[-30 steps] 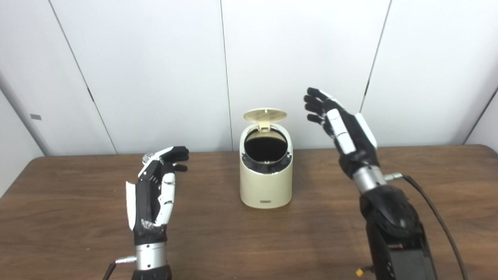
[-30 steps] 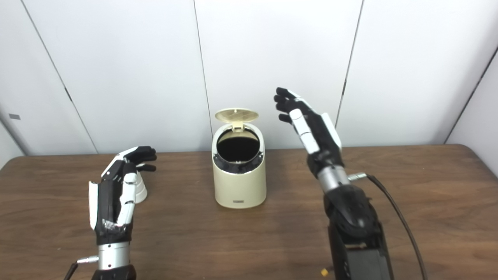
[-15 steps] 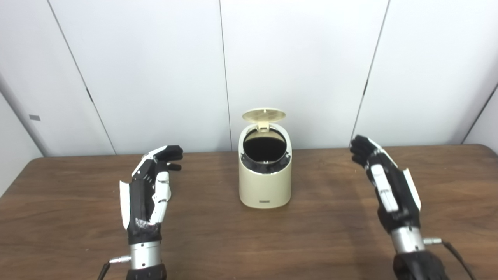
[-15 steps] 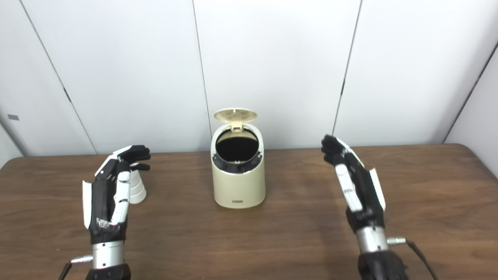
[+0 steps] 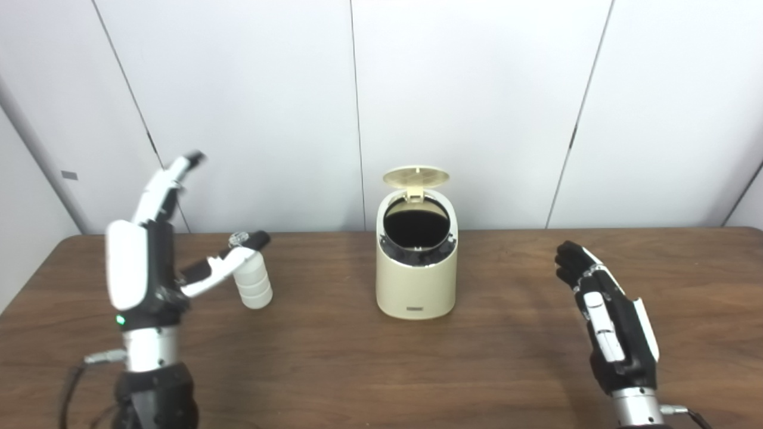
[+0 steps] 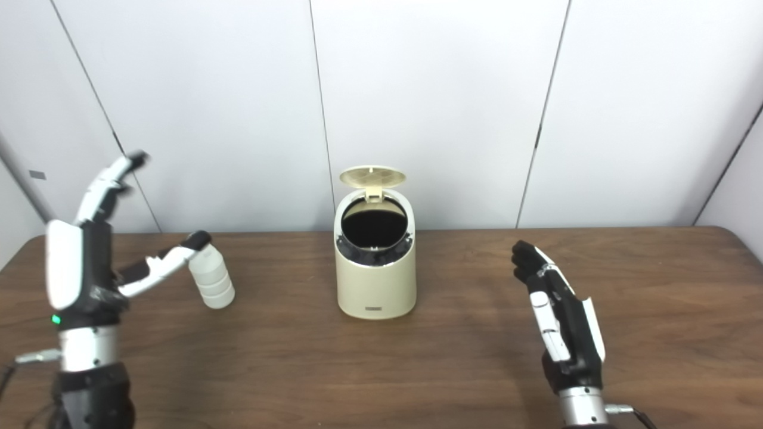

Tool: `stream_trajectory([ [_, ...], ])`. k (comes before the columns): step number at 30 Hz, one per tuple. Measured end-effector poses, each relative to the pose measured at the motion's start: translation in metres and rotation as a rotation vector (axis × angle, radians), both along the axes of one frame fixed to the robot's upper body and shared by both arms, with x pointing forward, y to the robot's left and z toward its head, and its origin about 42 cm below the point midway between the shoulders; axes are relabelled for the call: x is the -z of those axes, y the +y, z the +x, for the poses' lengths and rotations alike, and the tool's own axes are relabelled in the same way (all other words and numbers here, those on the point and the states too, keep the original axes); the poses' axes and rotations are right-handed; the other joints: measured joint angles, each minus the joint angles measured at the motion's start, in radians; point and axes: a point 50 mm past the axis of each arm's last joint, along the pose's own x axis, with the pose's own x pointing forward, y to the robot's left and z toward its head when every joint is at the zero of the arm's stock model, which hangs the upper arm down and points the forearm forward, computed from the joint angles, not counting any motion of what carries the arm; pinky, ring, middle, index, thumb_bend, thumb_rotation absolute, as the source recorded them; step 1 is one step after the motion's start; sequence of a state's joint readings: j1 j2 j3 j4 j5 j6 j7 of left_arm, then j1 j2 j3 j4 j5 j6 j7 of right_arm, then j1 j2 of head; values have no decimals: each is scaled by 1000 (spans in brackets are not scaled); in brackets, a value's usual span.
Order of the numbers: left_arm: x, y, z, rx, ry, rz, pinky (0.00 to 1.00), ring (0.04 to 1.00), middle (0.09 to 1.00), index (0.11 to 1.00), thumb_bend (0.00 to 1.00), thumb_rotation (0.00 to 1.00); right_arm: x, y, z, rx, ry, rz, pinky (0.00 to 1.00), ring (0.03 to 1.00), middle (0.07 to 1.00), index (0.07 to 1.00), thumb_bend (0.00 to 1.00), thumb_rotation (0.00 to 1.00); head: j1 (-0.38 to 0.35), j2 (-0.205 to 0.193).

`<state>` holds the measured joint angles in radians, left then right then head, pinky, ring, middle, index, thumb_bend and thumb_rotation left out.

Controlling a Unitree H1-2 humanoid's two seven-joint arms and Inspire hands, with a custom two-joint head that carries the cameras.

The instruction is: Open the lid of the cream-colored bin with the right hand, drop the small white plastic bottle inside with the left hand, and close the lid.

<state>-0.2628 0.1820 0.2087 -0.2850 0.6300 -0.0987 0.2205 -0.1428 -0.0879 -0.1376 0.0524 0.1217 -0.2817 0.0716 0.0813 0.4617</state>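
Note:
I expect the small white plastic bottle to sink below the bin's rim when I drop it, since the bin's dark opening is wider than the bottle.
The cream-colored bin stands mid-table with its round lid flipped up at the back and its dark mouth showing. A small white ribbed plastic bottle stands on the table to the left of it. My left hand is raised and open beside the bottle, fingers pointing up, its thumb reaching across the bottle's top; whether it touches, I cannot tell. My right hand hovers open, low at the right, well apart from the bin and holding nothing.
The brown wooden table runs across the whole view, with white wall panels close behind its far edge. A cable trails from my left wrist at the bottom left.
My left hand has risen and spread its fingers, uncovering the bottle with the thumb by its top. My right hand has sunk much lower. The whole picture has shifted slightly.

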Motion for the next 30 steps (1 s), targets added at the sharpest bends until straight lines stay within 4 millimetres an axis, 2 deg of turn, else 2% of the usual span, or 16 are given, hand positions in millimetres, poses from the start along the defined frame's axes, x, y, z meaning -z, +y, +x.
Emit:
stream_trajectory([
  [3, -2, 6, -1, -23, -13, -29, 979, 999, 972, 918, 1000, 455, 0, 1, 0, -4, 0, 6, 894, 871, 859, 836, 158, 744, 5, -2],
  [7, -3, 15, -4, -63, -52, -74, 925, 1000, 999, 968, 997, 455, 3, 0, 1, -1, 11, 12, 882, 857, 849, 828, 143, 719, 8, -3],
  [9, -3, 21, -5, -86, -59, -103, 985, 1000, 1000, 994, 998, 472, 4, 0, 1, 0, 14, 14, 883, 857, 849, 828, 159, 718, 12, -5],
  [12, 1, 27, -2, -81, 24, -185, 999, 1000, 1000, 1000, 1000, 489, 4, 0, 1, 1, 13, 15, 876, 856, 846, 822, 154, 725, 24, -8],
  [14, 7, 29, 2, -40, 119, -245, 789, 957, 1000, 1000, 1000, 455, 4, 0, 1, 1, 13, 15, 886, 863, 851, 826, 146, 730, 29, -11],
  [16, 14, 32, 7, 7, 195, -278, 732, 936, 1000, 1000, 1000, 441, 4, 1, 1, 0, 13, 15, 883, 861, 850, 825, 143, 733, 29, -11],
  [17, 18, 34, 11, 29, 237, -296, 805, 974, 1000, 1000, 1000, 441, 4, 1, 1, 0, 13, 15, 879, 859, 847, 822, 148, 733, 29, -11],
  [22, 38, 37, 19, 75, 366, -384, 876, 1000, 1000, 1000, 1000, 463, 3, 1, 1, -4, 12, 17, 905, 870, 853, 827, 135, 728, 29, -11],
  [23, 40, 37, 20, 78, 375, -390, 948, 1000, 1000, 1000, 1000, 466, 3, 2, 1, -6, 11, 19, 902, 870, 852, 826, 127, 729, 29, -11],
  [24, 42, 37, 21, 84, 383, -398, 973, 1000, 1000, 1000, 1000, 467, 3, 2, 1, -8, 11, 21, 901, 870, 851, 826, 124, 730, 31, -14],
  [30, 47, 37, 23, 158, 438, -437, 1000, 1000, 1000, 1000, 1000, 501, 3, 2, 1, -10, 10, 25, 896, 863, 850, 829, 141, 728, 31, -14],
])
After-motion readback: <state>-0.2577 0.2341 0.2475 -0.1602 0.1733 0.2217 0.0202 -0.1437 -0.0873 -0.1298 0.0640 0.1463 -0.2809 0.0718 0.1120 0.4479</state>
